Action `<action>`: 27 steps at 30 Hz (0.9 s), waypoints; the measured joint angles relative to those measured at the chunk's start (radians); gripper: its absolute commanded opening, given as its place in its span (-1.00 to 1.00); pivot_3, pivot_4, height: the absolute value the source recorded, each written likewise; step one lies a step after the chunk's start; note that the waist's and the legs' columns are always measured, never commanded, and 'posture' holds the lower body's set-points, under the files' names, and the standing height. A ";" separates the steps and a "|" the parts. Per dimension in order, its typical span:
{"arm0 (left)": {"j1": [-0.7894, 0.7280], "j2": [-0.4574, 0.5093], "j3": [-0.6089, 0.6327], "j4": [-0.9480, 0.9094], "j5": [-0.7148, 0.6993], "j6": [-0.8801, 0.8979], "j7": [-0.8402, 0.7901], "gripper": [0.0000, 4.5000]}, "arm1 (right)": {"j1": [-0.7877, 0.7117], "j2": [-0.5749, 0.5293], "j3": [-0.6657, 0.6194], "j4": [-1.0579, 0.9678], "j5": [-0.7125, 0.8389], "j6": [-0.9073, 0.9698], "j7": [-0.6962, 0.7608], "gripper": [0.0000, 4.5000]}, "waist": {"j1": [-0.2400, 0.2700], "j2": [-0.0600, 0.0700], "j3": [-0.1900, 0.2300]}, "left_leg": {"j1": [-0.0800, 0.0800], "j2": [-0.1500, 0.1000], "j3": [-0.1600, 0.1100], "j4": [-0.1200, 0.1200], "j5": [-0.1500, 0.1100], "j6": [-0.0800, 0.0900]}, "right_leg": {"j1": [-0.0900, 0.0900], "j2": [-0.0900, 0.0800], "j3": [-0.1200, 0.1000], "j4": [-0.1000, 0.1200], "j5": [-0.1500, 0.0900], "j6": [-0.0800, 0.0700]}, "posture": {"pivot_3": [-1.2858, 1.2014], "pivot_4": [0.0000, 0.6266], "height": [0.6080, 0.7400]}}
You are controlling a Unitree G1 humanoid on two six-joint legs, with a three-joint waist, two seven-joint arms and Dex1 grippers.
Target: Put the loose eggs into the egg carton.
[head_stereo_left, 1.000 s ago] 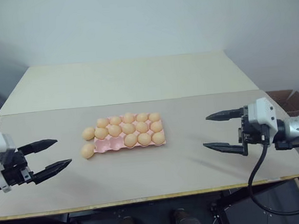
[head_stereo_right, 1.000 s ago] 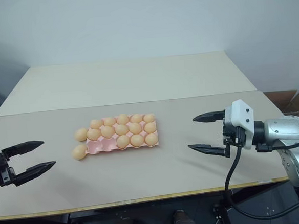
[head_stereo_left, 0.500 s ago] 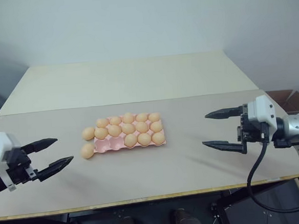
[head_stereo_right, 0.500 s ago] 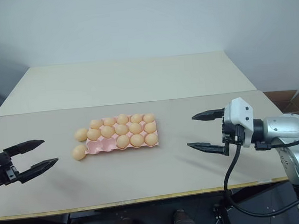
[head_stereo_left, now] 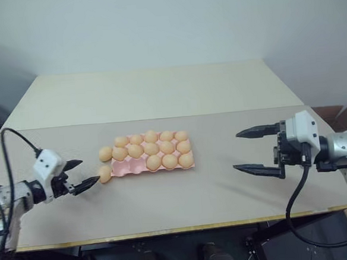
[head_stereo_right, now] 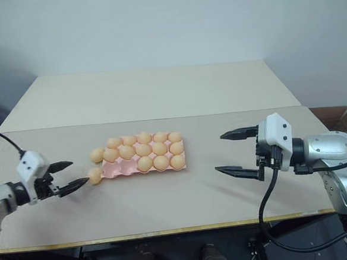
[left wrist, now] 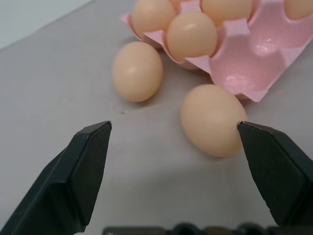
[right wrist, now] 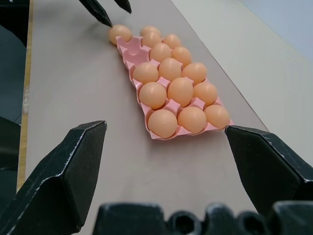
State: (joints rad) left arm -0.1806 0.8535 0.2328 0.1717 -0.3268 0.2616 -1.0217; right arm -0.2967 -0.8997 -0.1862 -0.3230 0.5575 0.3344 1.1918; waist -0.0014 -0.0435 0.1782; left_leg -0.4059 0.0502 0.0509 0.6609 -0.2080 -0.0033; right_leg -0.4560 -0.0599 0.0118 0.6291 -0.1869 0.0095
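My left gripper needs to shift over, because the near egg (head_stereo_left: 104, 174) is off centre by its front finger, and get both fingers around the egg's middle before it closes.
The pink egg carton (head_stereo_left: 126, 167) lies mid-table, with eggs in most cups and two bare cups (left wrist: 254, 58) at its front left. Two loose eggs rest on the table off its left end: a far egg (head_stereo_left: 105, 153) and a near egg (head_stereo_left: 105, 173). My left gripper (head_stereo_left: 88, 171) is open, low over the table, pointing at the near egg (left wrist: 212, 120), which lies just ahead by one fingertip. The far egg (left wrist: 138, 71) is further on. My right gripper (head_stereo_left: 237, 151) hangs open and empty to the carton's right, well apart from it.
The grey mat (head_stereo_left: 213, 192) runs to the table's front edge (head_stereo_left: 186, 229). A beige tabletop (head_stereo_left: 147, 93) stretches behind it to the wall. A cardboard box (head_stereo_left: 339, 117) sits beyond the right end.
My left gripper has gone forward and down, from the table's left edge to just short of the near loose egg. The right gripper, eggs and carton have stayed put.
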 measured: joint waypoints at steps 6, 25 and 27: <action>-0.112 -0.046 -0.094 0.143 0.036 -0.056 -0.049 0.99 | 0.011 -0.001 -0.003 -0.024 0.013 0.000 -0.008 1.00 | 0.000 -0.001 0.000 | 0.001 0.000 0.000 0.000 0.000 0.000 | 0.000 0.000 0.000 0.001 0.001 0.000 | 0.03 -0.52 1.00; -0.084 -0.025 -0.076 0.214 0.050 -0.111 -0.082 0.22 | 0.048 -0.004 -0.025 -0.043 0.016 0.001 -0.017 1.00 | -0.009 -0.001 -0.001 | 0.001 0.000 0.000 0.000 0.000 0.000 | 0.000 0.000 0.000 0.001 0.001 0.001 | 0.03 -0.52 1.00; -0.058 -0.018 -0.059 0.197 0.048 -0.112 -0.082 0.22 | 0.048 -0.004 -0.025 -0.043 0.016 0.001 -0.017 1.00 | -0.010 -0.001 -0.001 | 0.001 0.001 0.000 0.000 0.000 0.000 | 0.001 0.000 0.000 0.001 0.001 0.000 | 0.03 -0.52 1.00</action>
State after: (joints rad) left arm -0.2381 0.8351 0.1740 0.3687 -0.2788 0.1498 -1.1035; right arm -0.2489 -0.9039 -0.2113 -0.3659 0.5736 0.3354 1.1752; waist -0.0119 -0.0443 0.1776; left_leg -0.4045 0.0507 0.0508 0.6610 -0.2080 -0.0033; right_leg -0.4554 -0.0598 0.0121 0.6301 -0.1859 0.0099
